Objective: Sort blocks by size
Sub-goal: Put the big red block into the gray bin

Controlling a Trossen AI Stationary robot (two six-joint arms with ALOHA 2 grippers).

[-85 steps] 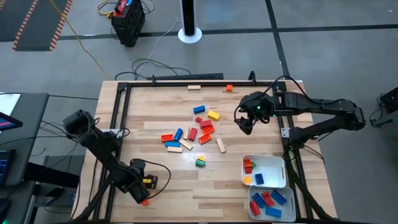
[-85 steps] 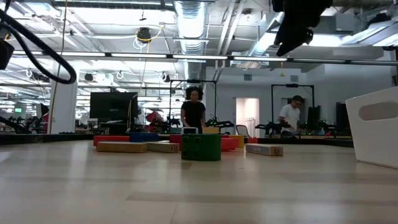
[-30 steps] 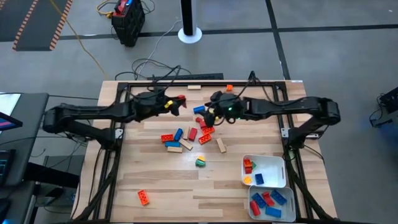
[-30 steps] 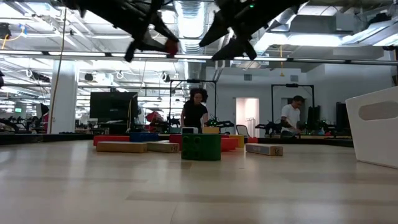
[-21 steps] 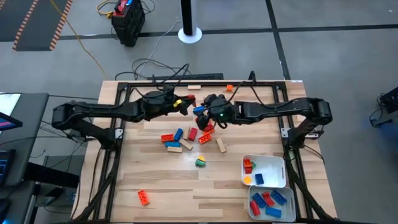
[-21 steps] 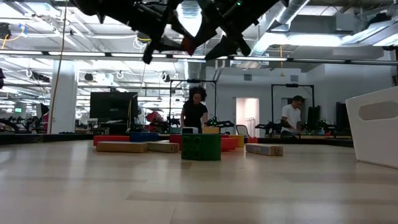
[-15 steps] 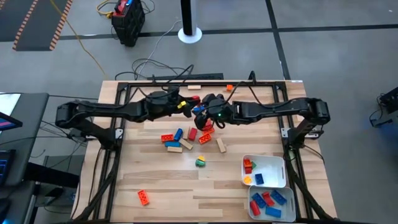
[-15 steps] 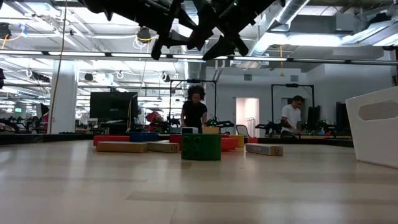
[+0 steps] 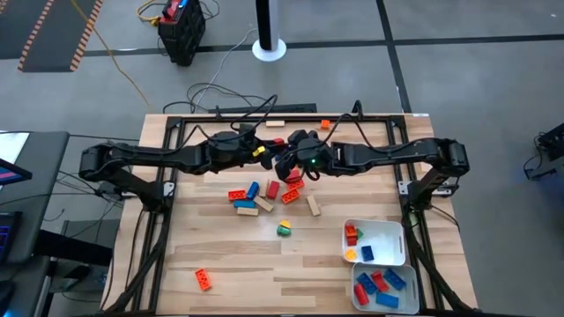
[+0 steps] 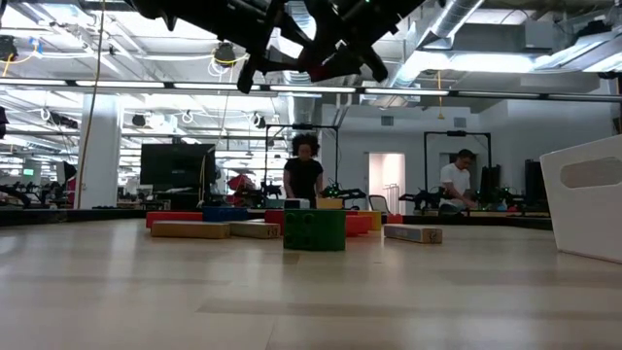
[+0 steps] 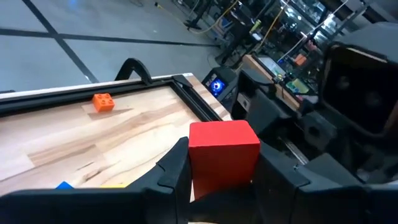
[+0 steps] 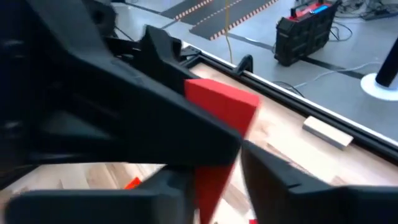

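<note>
The near tray [image 9: 385, 289] is a long way from my left gripper. My left gripper should therefore leave the held block to my right gripper and go get the front red block [image 9: 203, 279].
High over the far middle of the table, a red block [image 11: 224, 149] hangs between both grippers. My left gripper [image 9: 267, 151] reaches in from the table's left and is shut on it. My right gripper [image 9: 284, 161] comes from the right and is shut on the same block [image 12: 221, 109]. In the high view the gripper bodies hide most of the block. On the wood below lies a loose pile of red, blue, yellow and tan blocks [image 9: 269, 189]. Nearer the front edge a green block [image 9: 284, 230] stands alone. My left gripper pinches the red block by two opposite side faces [image 11: 194, 168] between its two fingers, which come about level from the table's left. The block is lifted clear of the table. My right gripper has the same block's lower part [image 12: 208, 180] between its two fingers [image 12: 174, 186]. It comes from the table's right, slanting a little downward and facing the left gripper. How far back the block reaches cannot be seen.
Two white trays [image 9: 397, 231] [image 9: 357, 291] holding blocks sit at the near right corner. A red block [image 9: 204, 279] lies near the front left. A tan block [image 9: 275, 124] and an orange one [image 9: 324, 124] lie by the far edge, inside the black frame [image 9: 167, 167].
My left gripper has carried the red block toward the table's right, up to my right gripper. My right gripper has shifted slightly toward the left and shut its fingers on the block, which both now hold clear of the table.
</note>
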